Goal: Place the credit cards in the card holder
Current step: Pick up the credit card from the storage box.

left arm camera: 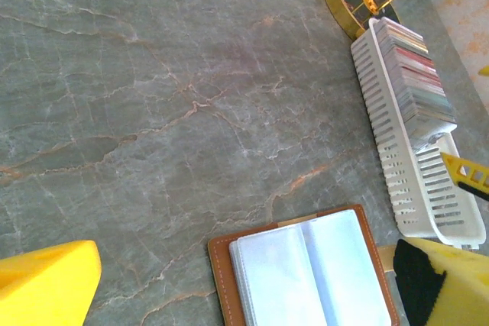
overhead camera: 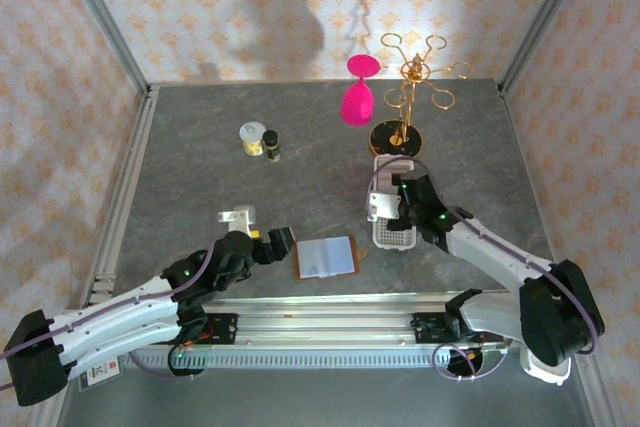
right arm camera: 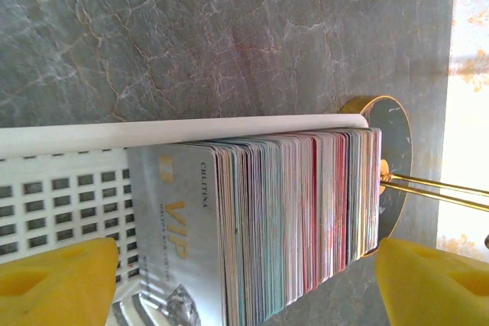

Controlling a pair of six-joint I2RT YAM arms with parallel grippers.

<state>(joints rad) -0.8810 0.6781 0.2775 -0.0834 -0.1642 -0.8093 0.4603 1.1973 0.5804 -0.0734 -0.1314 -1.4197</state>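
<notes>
The tray's empty end [right arm camera: 67, 198] leaves room for fingers before the silver VIP card, so the robot's right gripper should keep moving toward the card's top edge [right arm camera: 220, 227] and close there.
The card holder [overhead camera: 327, 257] lies open on the table in front of the arms, a brown leather cover [left arm camera: 218, 276] with pale clear pockets [left arm camera: 306, 269] facing up. My left gripper [overhead camera: 280, 242] hovers at its left edge, open, yellow fingertips [left arm camera: 53, 284] wide apart over the holder. The credit cards [right arm camera: 306, 211] stand on edge as a thick stack in a white perforated tray [right arm camera: 61, 188], a silver VIP card at the front. My right gripper [overhead camera: 388, 209] hangs over that tray, open, its fingertips [right arm camera: 439, 280] straddling the whole stack [left arm camera: 416, 74] and holding nothing.
A gold rack [overhead camera: 410, 97] with a round base [right arm camera: 393, 150] stands right behind the tray [overhead camera: 393, 235]. A pink goblet [overhead camera: 357, 99] stands beside it. A small jar [overhead camera: 252, 137] and a dark bottle [overhead camera: 271, 145] sit at mid-table left. Metal frame rails edge the table.
</notes>
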